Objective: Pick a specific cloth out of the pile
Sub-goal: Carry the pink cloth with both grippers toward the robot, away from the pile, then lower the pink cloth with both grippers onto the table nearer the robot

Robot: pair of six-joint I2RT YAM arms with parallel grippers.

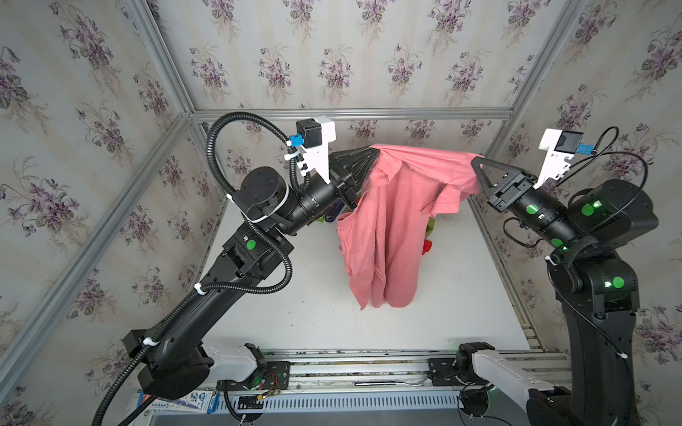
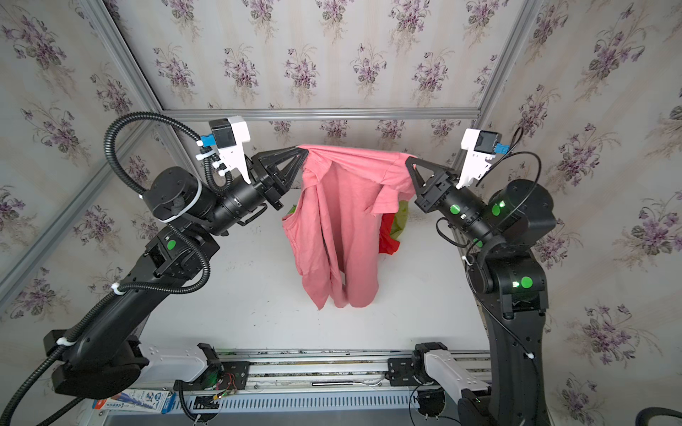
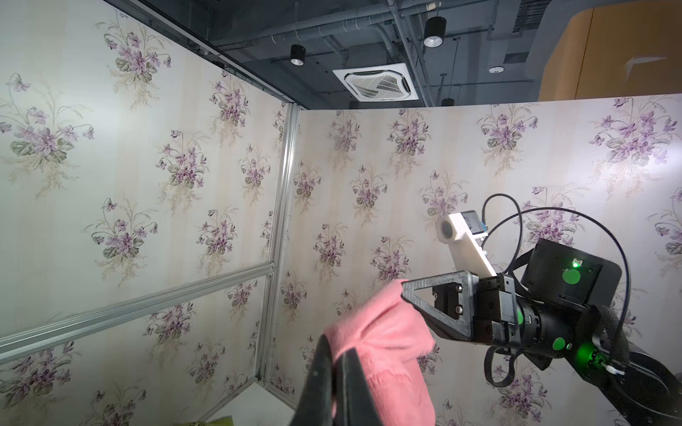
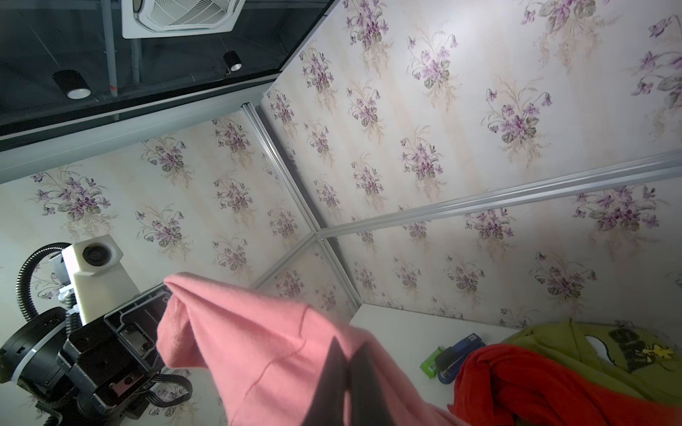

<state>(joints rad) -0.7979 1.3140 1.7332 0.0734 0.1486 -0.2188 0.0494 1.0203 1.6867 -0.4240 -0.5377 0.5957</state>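
Note:
My right gripper is holding the salmon-pink cloth (image 2: pixel 358 266) clear of the red cloth, so it should keep lowering it toward the white table's empty front (image 2: pixel 341 328) until it lies there.
The salmon-pink cloth (image 1: pixel 391 228) (image 2: pixel 343 228) hangs stretched in the air above the white table, held by its top edge at two corners. My left gripper (image 1: pixel 376 149) (image 2: pixel 304 149) (image 3: pixel 337 345) is shut on its left corner. My right gripper (image 1: pixel 474 160) (image 2: pixel 407 160) (image 4: pixel 348 345) is shut on its right corner. Pink cloth (image 3: pixel 383 343) (image 4: pixel 258 343) is pinched at the tips of both sets of jaws. What is left of the pile lies behind and below it: a bright red cloth (image 2: pixel 387 236) (image 4: pixel 516 383) and an olive-green printed one (image 2: pixel 400 217) (image 4: pixel 590 350), mostly hidden in both top views.
A blue stapler (image 4: pixel 457 354) and a small green pack (image 4: pixel 431 363) lie on the white table (image 1: pixel 295 313) beside the red cloth. Floral-papered walls with aluminium framing close in the back and both sides. A rail with the arm bases runs along the front edge.

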